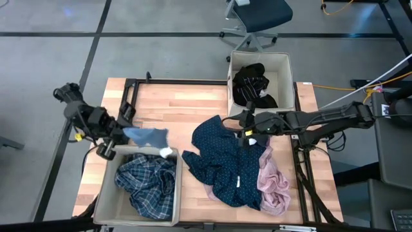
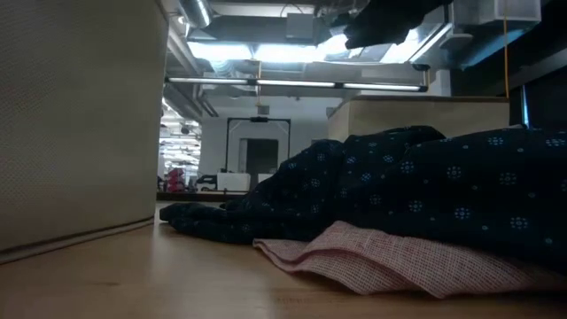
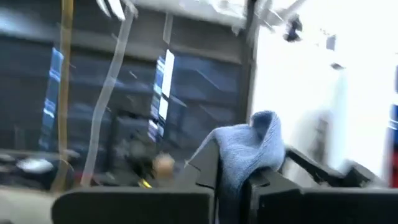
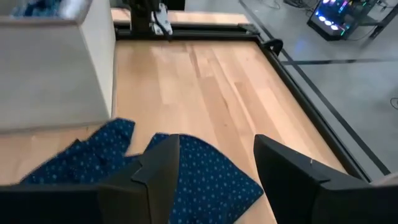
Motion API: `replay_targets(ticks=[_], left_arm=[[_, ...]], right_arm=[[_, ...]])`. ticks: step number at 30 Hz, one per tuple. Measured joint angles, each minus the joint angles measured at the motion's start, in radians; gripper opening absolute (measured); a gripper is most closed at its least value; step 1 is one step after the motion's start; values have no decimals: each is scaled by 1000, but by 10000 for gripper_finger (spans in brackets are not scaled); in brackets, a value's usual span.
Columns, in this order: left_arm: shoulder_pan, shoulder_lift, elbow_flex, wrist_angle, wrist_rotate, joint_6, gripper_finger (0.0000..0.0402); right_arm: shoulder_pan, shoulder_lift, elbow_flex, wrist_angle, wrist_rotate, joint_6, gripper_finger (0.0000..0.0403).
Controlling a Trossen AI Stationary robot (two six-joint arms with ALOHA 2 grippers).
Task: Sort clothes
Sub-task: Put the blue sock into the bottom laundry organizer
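Note:
The pale-blue piece (image 1: 148, 136) is still up at the beige box's near rim, so I should swing my left gripper outward over the box and lower the piece onto the blue plaid shirt (image 1: 153, 182).
My left gripper (image 1: 121, 136) is at the table's left, just beyond the far rim of the near-left beige box (image 1: 106, 193), and is shut on a small pale-blue piece (image 1: 148, 136). A blue plaid shirt (image 1: 147, 183) lies in that box. My right gripper (image 1: 247, 131) is open just above the far part of the navy white-dotted garment (image 1: 225, 164), which lies spread on the table's middle. In the right wrist view its fingers stand over that cloth (image 4: 205, 180). A pale pink garment (image 1: 273, 183) lies at its right, partly under it. A black garment (image 1: 252, 84) lies in the far box (image 1: 286, 77). It has thin white stripes. My left gripper pinches the small pale-blue piece between its two fingers (image 3: 205, 168); a bunched fold (image 3: 249, 152) rises past the fingertips. The fingers point about level toward the table's right. The rest of the piece (image 1: 153, 136) reaches rightward from them, clear of the table.
A black metal frame (image 1: 180, 82) runs along the table's far and side edges. Bare wood (image 1: 180, 109) lies between the two boxes. An office chair (image 1: 257, 19) stands beyond the far edge. A small white bit (image 1: 166, 153) hangs from the pale-blue piece, above the near-left box's far right corner.

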Motion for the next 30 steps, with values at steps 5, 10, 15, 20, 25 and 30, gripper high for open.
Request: replay_targets(ticks=[5, 10, 15, 20, 25, 30], left_arm=[[-73, -1, 0, -177, 0, -108, 2], [-118, 60, 0, -224, -1, -198, 5], [-185, 123, 0, -153, 0, -184, 2], [-266, 162, 0, 81, 0, 79, 6], [-301, 158, 0, 34, -38, 93, 3], [-299, 169, 0, -233, -274, -107, 3]], right_arm=[[0, 14, 0, -1, 8, -4, 209], [0, 23, 0, 4, 54, -7, 209], [0, 29, 0, 8, 57, -13, 209], [0, 38, 0, 12, 62, -31, 209], [0, 57, 0, 6, 62, -31, 209], [0, 93, 0, 21, 54, -31, 209]])
